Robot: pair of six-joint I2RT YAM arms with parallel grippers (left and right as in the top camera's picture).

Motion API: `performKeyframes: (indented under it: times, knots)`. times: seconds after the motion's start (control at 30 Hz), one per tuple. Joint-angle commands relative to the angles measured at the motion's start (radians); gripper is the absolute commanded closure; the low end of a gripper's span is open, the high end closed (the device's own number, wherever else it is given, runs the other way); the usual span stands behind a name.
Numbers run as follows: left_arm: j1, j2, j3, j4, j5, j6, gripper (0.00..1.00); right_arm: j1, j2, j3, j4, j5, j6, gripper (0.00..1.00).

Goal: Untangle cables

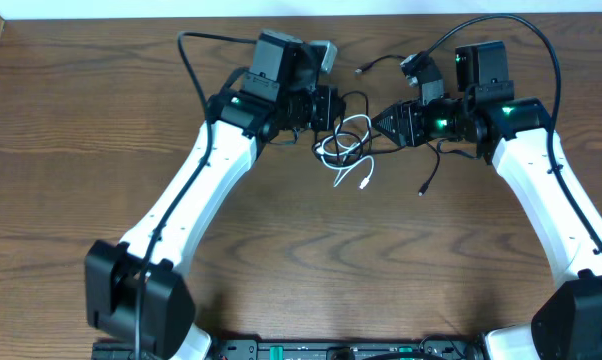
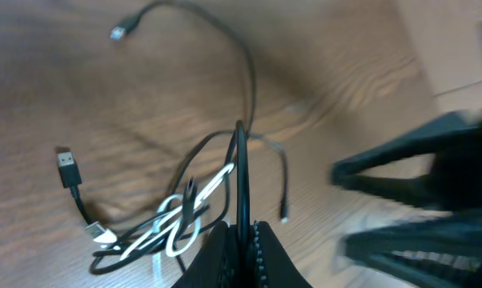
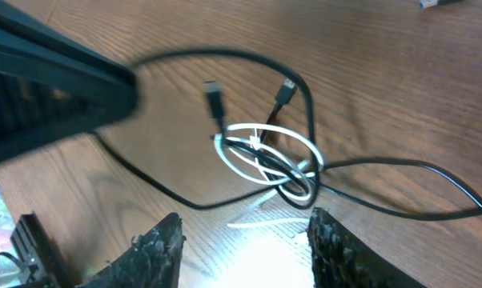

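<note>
I should lift the part of the black cable that my left gripper holds and pull the black cable's far side point(image 1: 387, 151) with my right gripper, because the white coil point(image 1: 343, 150) goes around the black cable there.
A thin white cable point(image 1: 346, 140) lies coiled on the table between my two grippers, tangled with a thin black cable point(image 1: 428, 176). My left gripper point(image 1: 327, 106) sits just left of the coil. In the left wrist view it point(image 2: 243, 236) is shut on a strand of the black cable point(image 2: 243, 160), which rises from the jaws in a slack bend, with the white cable point(image 2: 177, 220) looped to their left. My right gripper point(image 1: 385, 122) is right of the coil. Seen from the right wrist, it point(image 3: 249, 244) stands open and holds nothing, just short of the white coil point(image 3: 265, 156) and black cable point(image 3: 225, 54).
A black USB plug point(image 2: 67, 168) and another plug end point(image 2: 117, 32) lie on the wood away from the knot. Thicker black arm wires point(image 1: 196, 60) arch over the back of the table. The right gripper point(image 2: 417, 208) looms blurred at the right of the left wrist view.
</note>
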Motion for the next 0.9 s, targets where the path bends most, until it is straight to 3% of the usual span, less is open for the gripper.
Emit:
performKeyframes:
  times: [0.0,0.57,0.87]
  knots:
    - [0.005,-0.07,0.001,0.019,0.035,-0.039,0.92,0.004,0.002,0.007,-0.005,0.021,-0.024,0.51]
    - [0.005,-0.128,0.001,0.012,0.033,-0.08,0.92,0.005,0.005,0.007,-0.007,0.038,-0.024,0.55]
    - [0.005,-0.079,0.001,-0.1,-0.079,-0.078,0.92,0.032,0.005,0.005,-0.022,0.038,-0.024,0.56]
